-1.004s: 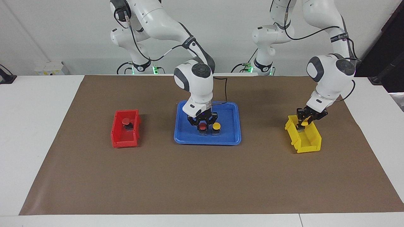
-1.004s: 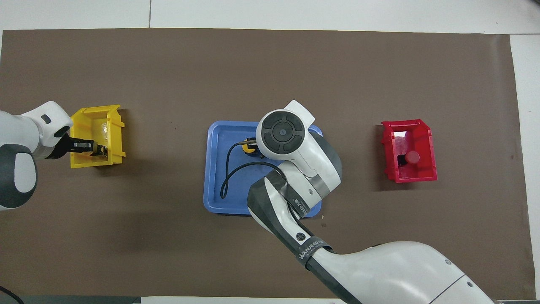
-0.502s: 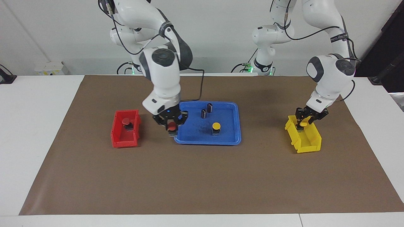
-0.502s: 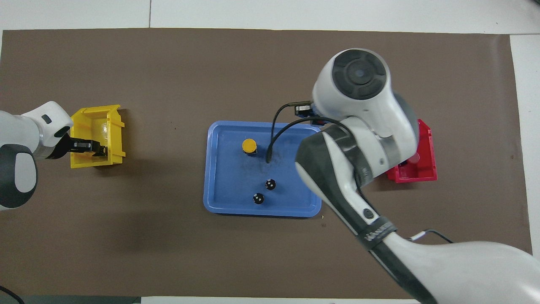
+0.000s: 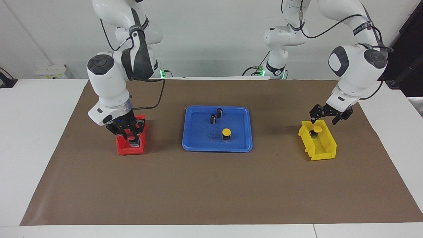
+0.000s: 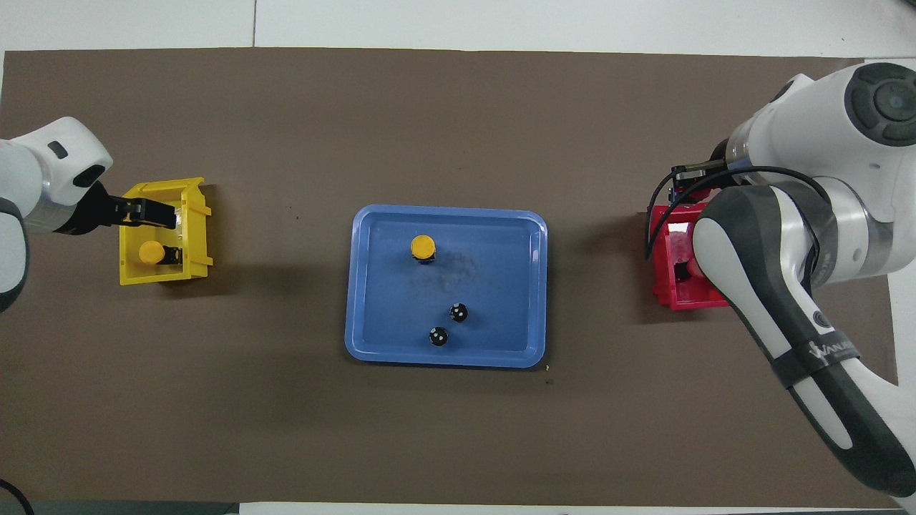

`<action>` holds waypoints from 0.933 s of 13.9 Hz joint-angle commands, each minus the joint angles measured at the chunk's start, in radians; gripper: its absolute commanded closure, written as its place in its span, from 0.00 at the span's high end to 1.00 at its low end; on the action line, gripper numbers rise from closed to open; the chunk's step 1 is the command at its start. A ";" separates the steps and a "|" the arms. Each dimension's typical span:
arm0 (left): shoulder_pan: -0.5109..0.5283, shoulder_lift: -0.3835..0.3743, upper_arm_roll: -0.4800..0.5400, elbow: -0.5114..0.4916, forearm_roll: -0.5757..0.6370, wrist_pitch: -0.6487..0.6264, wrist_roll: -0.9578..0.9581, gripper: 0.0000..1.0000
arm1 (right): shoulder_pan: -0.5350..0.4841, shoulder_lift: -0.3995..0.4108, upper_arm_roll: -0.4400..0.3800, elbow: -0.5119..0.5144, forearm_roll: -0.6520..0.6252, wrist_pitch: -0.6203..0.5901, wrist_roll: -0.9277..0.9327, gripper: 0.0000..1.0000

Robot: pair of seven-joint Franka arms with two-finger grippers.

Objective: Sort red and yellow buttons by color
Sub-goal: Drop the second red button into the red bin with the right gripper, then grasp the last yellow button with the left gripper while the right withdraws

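Note:
The second yellow button [image 6: 423, 249] will come up together with its base when I lift it, because the button in the yellow bin still has its black base [image 6: 173, 256].
My right gripper [image 5: 131, 137] is above the red bin [image 5: 124, 149], shut on a red button [image 5: 131, 135]. The bin's other red button is hidden by it; a red cap edge [image 6: 691, 269] shows beside the arm in the overhead view. My left gripper [image 5: 327, 117] is open and empty, just above the yellow bin [image 5: 325, 148]. One yellow button [image 5: 317, 129] stands in that bin. It also shows in the overhead view [image 6: 152, 252]. The second yellow button [image 5: 226, 132] stands on the blue tray [image 5: 198, 147].
Two small dark cylinders [image 5: 219, 112] [image 5: 213, 119] with silvery bands stand on the tray, nearer to the robots than the yellow button. The tray is at the middle of a brown mat [image 5: 211, 185], with one bin toward each end.
My right gripper carried the red button from the tray into the red bin. My left gripper let go of a yellow button in the yellow bin, opened and rose a little.

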 commanded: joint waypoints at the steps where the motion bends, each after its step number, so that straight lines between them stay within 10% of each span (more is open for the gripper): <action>1: -0.199 0.020 0.006 0.007 -0.009 0.059 -0.282 1.00 | -0.027 -0.080 0.015 -0.145 0.020 0.085 -0.044 0.29; 7: -0.513 0.183 0.009 0.030 0.011 0.217 -0.674 1.00 | -0.076 -0.103 0.017 -0.244 0.022 0.152 -0.095 0.29; 13: -0.589 0.286 0.011 0.083 0.013 0.251 -0.721 0.99 | -0.068 -0.105 0.017 -0.317 0.037 0.249 -0.093 0.29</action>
